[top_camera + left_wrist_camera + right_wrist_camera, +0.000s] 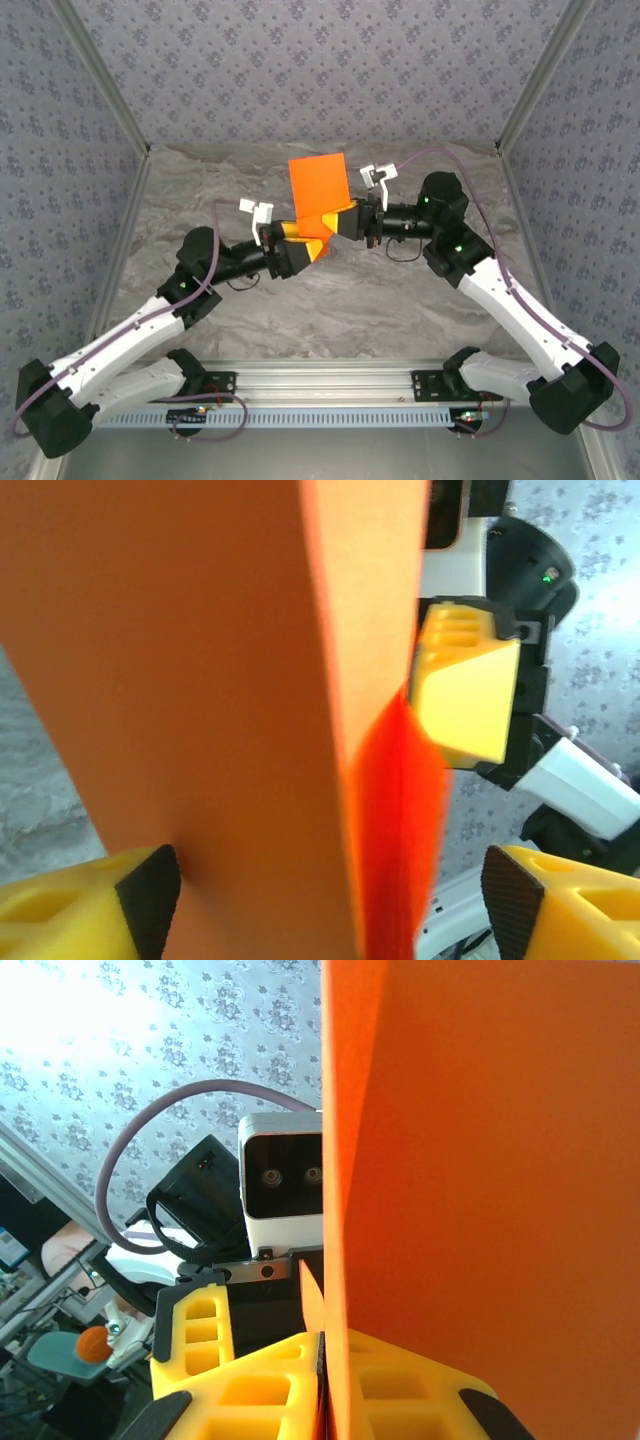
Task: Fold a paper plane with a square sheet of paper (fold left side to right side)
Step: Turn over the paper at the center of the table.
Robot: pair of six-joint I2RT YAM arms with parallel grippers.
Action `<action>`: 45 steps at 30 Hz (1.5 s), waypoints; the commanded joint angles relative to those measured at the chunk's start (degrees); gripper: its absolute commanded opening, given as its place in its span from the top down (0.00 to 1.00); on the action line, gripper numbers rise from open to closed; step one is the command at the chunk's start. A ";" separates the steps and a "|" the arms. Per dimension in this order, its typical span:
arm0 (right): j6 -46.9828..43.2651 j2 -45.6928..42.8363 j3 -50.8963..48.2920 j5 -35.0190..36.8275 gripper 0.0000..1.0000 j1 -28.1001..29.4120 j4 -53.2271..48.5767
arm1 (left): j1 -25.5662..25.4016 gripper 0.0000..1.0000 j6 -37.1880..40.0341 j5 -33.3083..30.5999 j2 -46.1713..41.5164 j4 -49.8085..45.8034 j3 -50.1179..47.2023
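The robot's right gripper is holding the folded sheet upright with its layers gaping [398, 825], so the left gripper should take the sheet [314, 228] and put it down flat before any more folding.
The orange sheet of paper [318, 182] is held upright above the middle of the table, folded double with a crease running along it. My right gripper [348, 222] is shut on the sheet's lower right part. In the right wrist view its yellow fingers [270, 1390] meet on the sheet [480, 1160]. My left gripper [303, 246] is just left of it and open. Its two pads [150, 900] stand wide apart in the left wrist view with the sheet [200, 680] hanging between them, close against the left pad. The right gripper's yellow finger [465, 685] presses on the sheet's edge there.
The marbled table [330, 300] lies below both arms, enclosed by patterned walls on three sides. A metal rail [320, 385] carrying the arm bases runs along the near edge. The left arm's white wrist camera [283, 1185] is close behind the sheet.
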 commanded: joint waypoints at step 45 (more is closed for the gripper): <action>-15.05 -24.31 -3.10 73.53 0.00 -15.41 -69.17 | -24.68 1.00 -13.13 -67.10 73.70 -101.76 52.13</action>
